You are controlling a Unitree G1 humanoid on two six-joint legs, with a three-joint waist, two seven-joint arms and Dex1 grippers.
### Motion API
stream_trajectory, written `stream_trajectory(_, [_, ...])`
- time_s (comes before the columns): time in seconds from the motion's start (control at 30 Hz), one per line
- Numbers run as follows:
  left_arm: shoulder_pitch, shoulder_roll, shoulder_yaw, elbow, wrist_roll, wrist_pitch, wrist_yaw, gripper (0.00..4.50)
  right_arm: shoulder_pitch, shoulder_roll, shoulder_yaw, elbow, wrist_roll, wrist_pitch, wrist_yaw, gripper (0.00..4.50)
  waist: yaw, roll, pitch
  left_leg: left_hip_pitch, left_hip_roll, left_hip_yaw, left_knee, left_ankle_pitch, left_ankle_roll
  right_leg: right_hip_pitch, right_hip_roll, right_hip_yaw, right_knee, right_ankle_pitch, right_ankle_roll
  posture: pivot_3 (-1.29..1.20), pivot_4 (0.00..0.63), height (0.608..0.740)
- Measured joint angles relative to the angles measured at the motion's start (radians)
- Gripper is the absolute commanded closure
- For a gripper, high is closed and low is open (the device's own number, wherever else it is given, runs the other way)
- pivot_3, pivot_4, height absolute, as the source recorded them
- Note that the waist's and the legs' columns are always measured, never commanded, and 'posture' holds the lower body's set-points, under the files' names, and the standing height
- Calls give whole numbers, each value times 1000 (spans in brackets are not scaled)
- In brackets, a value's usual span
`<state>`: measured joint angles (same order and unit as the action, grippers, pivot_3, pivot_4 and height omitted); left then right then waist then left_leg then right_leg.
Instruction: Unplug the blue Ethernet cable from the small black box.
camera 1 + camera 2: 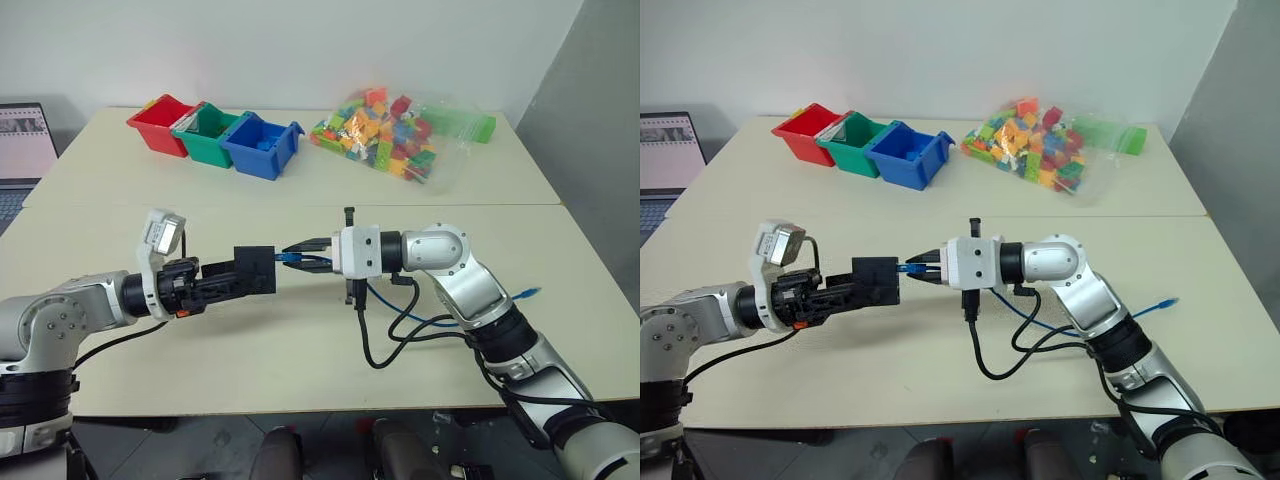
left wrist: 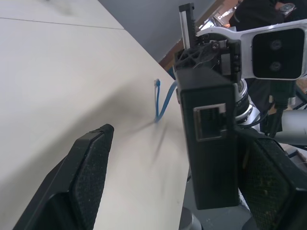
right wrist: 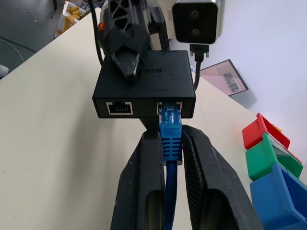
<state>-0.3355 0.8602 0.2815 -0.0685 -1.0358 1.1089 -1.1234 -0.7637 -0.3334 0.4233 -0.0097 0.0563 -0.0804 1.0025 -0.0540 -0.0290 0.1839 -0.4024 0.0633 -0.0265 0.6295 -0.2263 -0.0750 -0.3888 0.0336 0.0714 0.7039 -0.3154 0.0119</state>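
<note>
The blue plug (image 1: 288,257) is lined up with the small black box (image 1: 256,270), so the plug should come straight out when the robot pulls the two apart.
The small black box (image 1: 255,268) hangs above the table between my two grippers, and two ports show on its edge (image 3: 144,88). The blue Ethernet cable's plug (image 3: 170,120) sits in the right-hand port. My right gripper (image 1: 292,257) is shut on the plug's boot. From there the cable (image 1: 440,320) trails down onto the table, and its free end (image 1: 530,293) lies at the right. My left gripper (image 1: 240,278) stands open around the box. One finger (image 2: 268,182) lies against the box and the other finger (image 2: 86,172) is well apart from it.
Red (image 1: 160,122), green (image 1: 207,132) and blue (image 1: 260,145) bins stand in a row at the back. A clear bag of coloured bricks (image 1: 395,135) lies to their right. A laptop (image 1: 20,150) sits at the far left. Black arm cables (image 1: 385,340) loop under the right wrist.
</note>
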Motion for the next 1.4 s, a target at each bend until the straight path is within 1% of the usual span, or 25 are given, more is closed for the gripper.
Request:
stream_trajectory(0.2, [-16,0,0,1,-26,24,2,594,0,-13,0,0,0,-2,3,4268,0,0,0,0,0,0,0,0,0,0,0,0,0,0,0,0,150,740])
stream_trajectory(0.3, [-17,-1,0,1,-30,37,1,1120,0,-17,0,-1,1,-1,3,4268,0,0,0,0,0,0,0,0,0,0,0,0,0,0,0,0,150,740])
stream_trajectory(0.47, [-31,-11,-3,9,-29,40,0,2246,0,-19,0,-11,1,0,3,4268,0,0,0,0,0,0,0,0,0,0,0,0,0,0,0,0,150,740])
stream_trajectory(0.53, [-42,-18,-3,20,-29,41,0,2528,0,-20,0,-16,1,0,3,4268,1,0,0,0,0,0,0,0,0,0,0,0,0,0,0,0,150,740])
stream_trajectory(0.63, [-48,-26,-3,23,-30,41,0,3257,0,-23,0,-22,0,2,3,4268,1,0,0,0,0,0,0,0,0,0,0,0,0,0,0,0,150,740])
stream_trajectory(0.7, [-49,-32,-3,23,-38,43,0,3652,0,-29,0,-23,-3,3,3,4268,1,0,0,0,0,0,0,0,0,0,0,0,0,0,0,0,150,740])
stream_trajectory(0.93, [-48,-40,-8,20,-38,43,2,3705,14,-41,1,-47,-10,6,2,4268,1,0,0,0,0,0,0,0,0,0,0,0,0,0,0,0,150,740])
stream_trajectory(1.0, [-44,-40,-16,11,-30,35,0,3705,22,-48,1,-62,-9,22,8,3568,1,0,0,0,0,0,0,0,0,0,0,0,0,0,0,0,150,740])
stream_trajectory(1.07, [-41,-36,-30,-3,5,3,-3,3705,30,-57,3,-86,2,40,31,3141,1,0,0,0,0,0,0,0,0,0,0,0,0,0,0,0,150,740])
stream_trajectory(1.1, [-40,-33,-36,-3,24,-20,-6,3705,34,-62,4,-106,8,53,46,2824,1,0,0,0,0,0,0,0,0,0,0,0,0,0,0,0,150,740])
stream_trajectory(1.17, [-39,-28,-43,-6,56,-66,-27,3705,40,-72,12,-145,33,96,76,2356,1,0,0,0,0,0,0,0,0,0,0,0,0,0,0,0,150,740])
stream_trajectory(1.27, [-29,8,-82,-21,119,-143,-89,3705,51,-95,8,-216,124,252,114,1640,3,0,0,0,0,0,0,0,0,0,0,0,0,0,0,0,150,740])
stream_trajectory(1.4, [-30,21,-122,-47,152,-182,-155,3705,58,-79,-48,-273,287,515,97,1604,3,0,0,0,0,0,0,0,0,0,0,0,0,0,0,0,150,740])
